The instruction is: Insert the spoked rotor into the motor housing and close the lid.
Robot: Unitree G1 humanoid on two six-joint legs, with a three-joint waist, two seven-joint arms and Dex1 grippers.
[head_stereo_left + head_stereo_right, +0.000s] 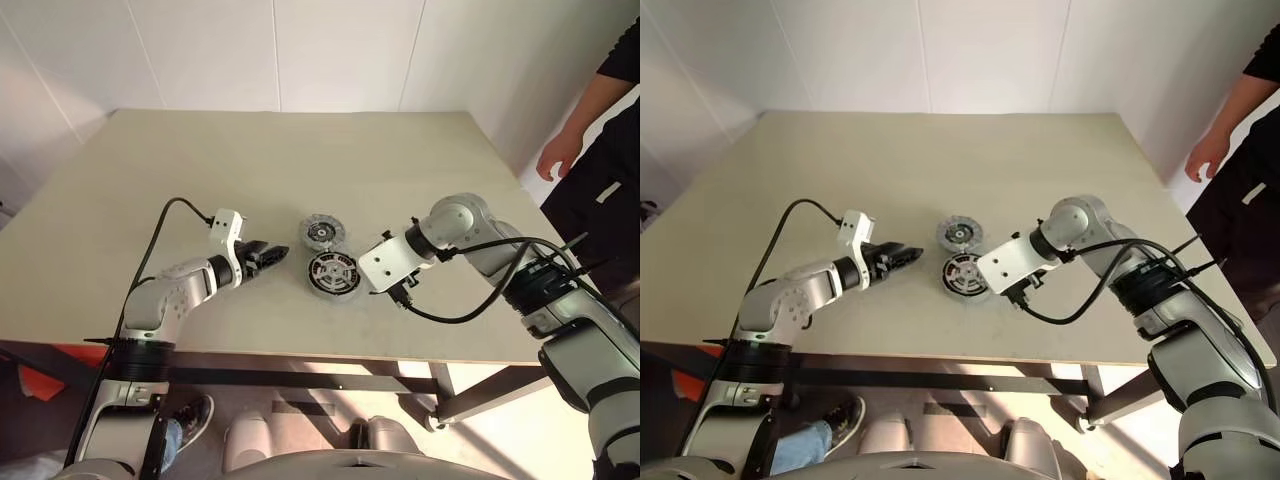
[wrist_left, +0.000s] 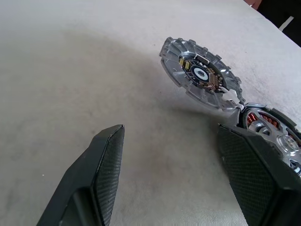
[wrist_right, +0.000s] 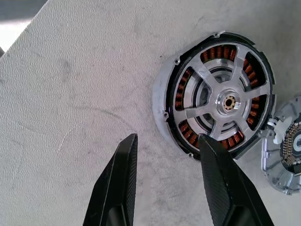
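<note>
My right gripper needs to turn the motor housing (image 1: 334, 274) until the lid lies on that gripper's side before it closes the lid, because the lid (image 1: 322, 232) is behind the motor housing.
The motor housing (image 3: 161, 96) lies flat on the table, copper windings showing in a ring. The spoked rotor (image 3: 230, 101) sits inside it, its silvery spokes over the windings. The lid (image 1: 323, 232) lies just behind the housing (image 1: 333, 273), its edge touching the housing's rim, ribbed ring and dark centre facing up. My right gripper (image 3: 168, 137) hovers beside the housing, pointing steeply down, open and empty. My left gripper (image 2: 171, 129) is low over the table to the left of both parts, open and empty, with the lid (image 2: 201, 75) ahead of it.
The beige table (image 1: 200, 170) is bare apart from these parts. A person in dark clothes stands at the right edge, one hand (image 1: 558, 156) hanging near the table's far right corner. Black cables trail from both wrists.
</note>
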